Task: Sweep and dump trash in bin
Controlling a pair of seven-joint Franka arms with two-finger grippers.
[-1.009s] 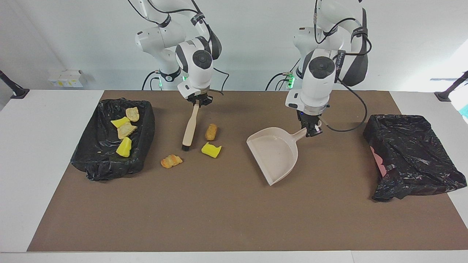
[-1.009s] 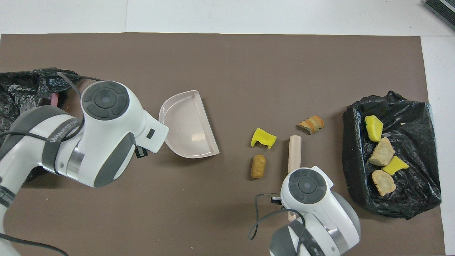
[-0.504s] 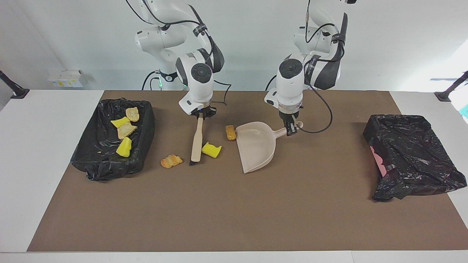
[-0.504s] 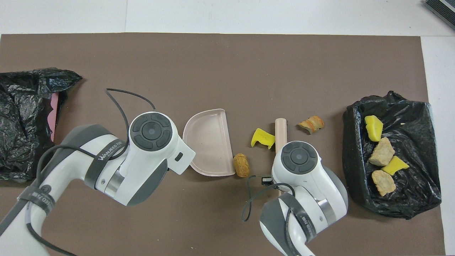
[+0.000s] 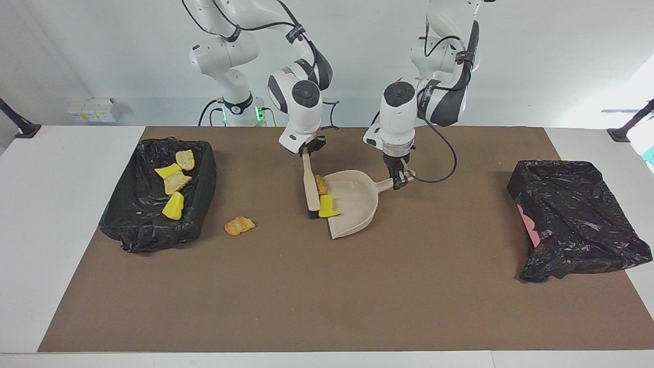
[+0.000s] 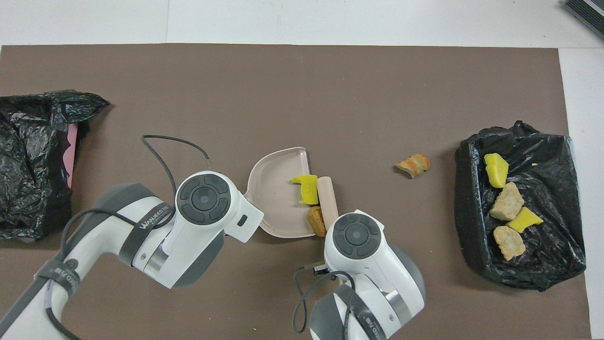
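Next, my right gripper moves the brush back to the lump's bin side [image 6: 438, 165] and sweeps the lump into the dustpan, because the orange lump [image 6: 414, 165] is behind the brush.
My right gripper [image 5: 305, 151] is shut on the top of the beige brush [image 5: 309, 186], whose dark bristles rest on the mat. The brush presses a yellow lump [image 5: 328, 206] and a brown lump [image 5: 321, 184] of trash against the mouth of the beige dustpan [image 5: 357, 204]. My left gripper [image 5: 400, 180] is shut on the dustpan's handle. An orange lump [image 5: 239, 225] lies alone on the mat between the brush and the bin [image 5: 202, 199]. That black-lined bin, at the right arm's end, holds several lumps. From overhead, the dustpan [image 6: 276, 189], brush [image 6: 327, 196] and yellow lump [image 6: 306, 189] show; both grippers are hidden under the arms.
A second black bag [image 5: 577, 214] with a pink patch lies at the left arm's end of the brown mat. A small white box [image 5: 92, 109] sits behind the white table, near the right arm's base. The left arm's cable [image 6: 165, 146] loops over the mat by the dustpan.
The right gripper swept the brush toward the left arm's end, pushing the yellow and brown lumps to the dustpan's mouth. The left gripper brought the dustpan in to meet them.
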